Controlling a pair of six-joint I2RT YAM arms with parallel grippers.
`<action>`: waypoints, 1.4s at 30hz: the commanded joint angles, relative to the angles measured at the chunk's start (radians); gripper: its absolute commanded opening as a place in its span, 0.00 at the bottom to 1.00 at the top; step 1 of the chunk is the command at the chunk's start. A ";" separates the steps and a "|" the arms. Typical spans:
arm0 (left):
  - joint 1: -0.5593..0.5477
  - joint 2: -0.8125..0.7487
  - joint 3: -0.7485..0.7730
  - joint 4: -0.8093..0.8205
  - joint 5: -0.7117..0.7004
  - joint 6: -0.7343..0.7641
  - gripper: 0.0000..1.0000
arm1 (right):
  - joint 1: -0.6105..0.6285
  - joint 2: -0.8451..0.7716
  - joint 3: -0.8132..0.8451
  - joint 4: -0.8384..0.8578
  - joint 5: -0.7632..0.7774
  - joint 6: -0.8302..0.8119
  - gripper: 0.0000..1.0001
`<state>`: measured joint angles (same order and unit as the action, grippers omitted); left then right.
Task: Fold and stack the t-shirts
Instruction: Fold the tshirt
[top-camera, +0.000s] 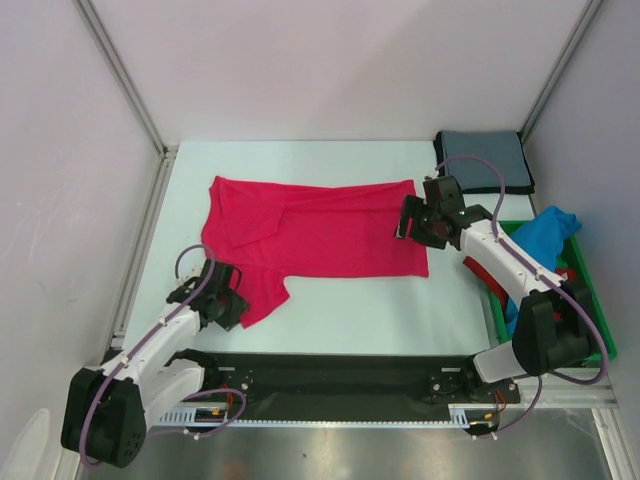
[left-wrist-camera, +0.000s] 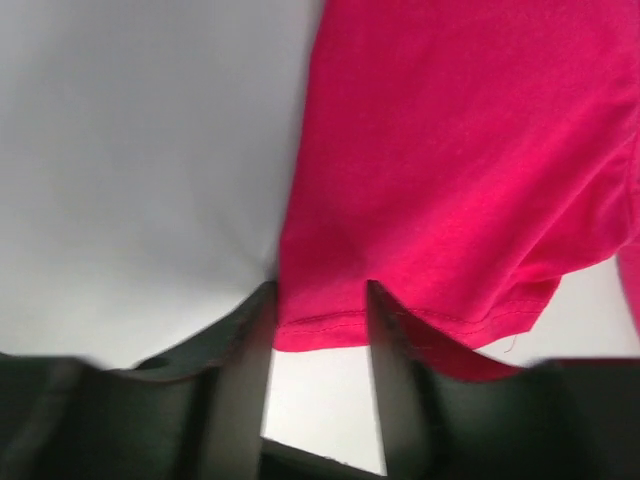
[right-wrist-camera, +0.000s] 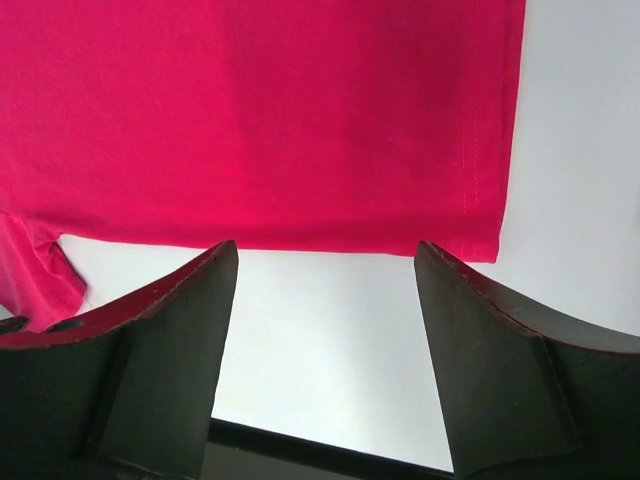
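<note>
The near hem corner (top-camera: 424, 273) is free while my left gripper is at the t-shirt's sleeve (top-camera: 265, 296). So my right gripper should pinch that corner before both grippers fold the t-shirt over.
A bright pink-red t-shirt (top-camera: 320, 235) lies spread flat across the table, with one sleeve hanging toward the near left. My left gripper (top-camera: 234, 300) sits at that near-left sleeve. In the left wrist view its fingers (left-wrist-camera: 250, 340) stand apart on either side of the stitched hem (left-wrist-camera: 318, 322) and do not pinch it. My right gripper (top-camera: 404, 222) is at the shirt's right edge. In the right wrist view it (right-wrist-camera: 325, 250) is open wide over bare table, just short of the shirt (right-wrist-camera: 260, 120). A folded grey-blue t-shirt (top-camera: 483, 160) lies at the back right.
A green tray (top-camera: 598, 318) stands at the right edge and holds a crumpled bright blue t-shirt (top-camera: 548, 235) and a darker red one (top-camera: 482, 272). The right arm reaches over the tray. Metal frame posts and white walls close in the table.
</note>
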<state>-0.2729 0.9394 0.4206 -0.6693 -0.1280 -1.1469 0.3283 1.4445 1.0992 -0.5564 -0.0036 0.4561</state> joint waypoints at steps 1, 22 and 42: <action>-0.009 0.013 -0.032 0.043 0.010 -0.036 0.41 | -0.035 -0.045 -0.036 0.030 -0.062 0.033 0.77; -0.011 -0.152 -0.022 0.057 0.048 0.052 0.00 | -0.215 -0.141 -0.489 0.320 -0.090 0.504 0.48; -0.009 -0.202 0.018 0.050 0.048 0.125 0.00 | -0.221 -0.072 -0.524 0.337 -0.018 0.506 0.00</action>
<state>-0.2752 0.7582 0.3923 -0.6285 -0.0826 -1.0637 0.1116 1.3800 0.5835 -0.2089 -0.0628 0.9688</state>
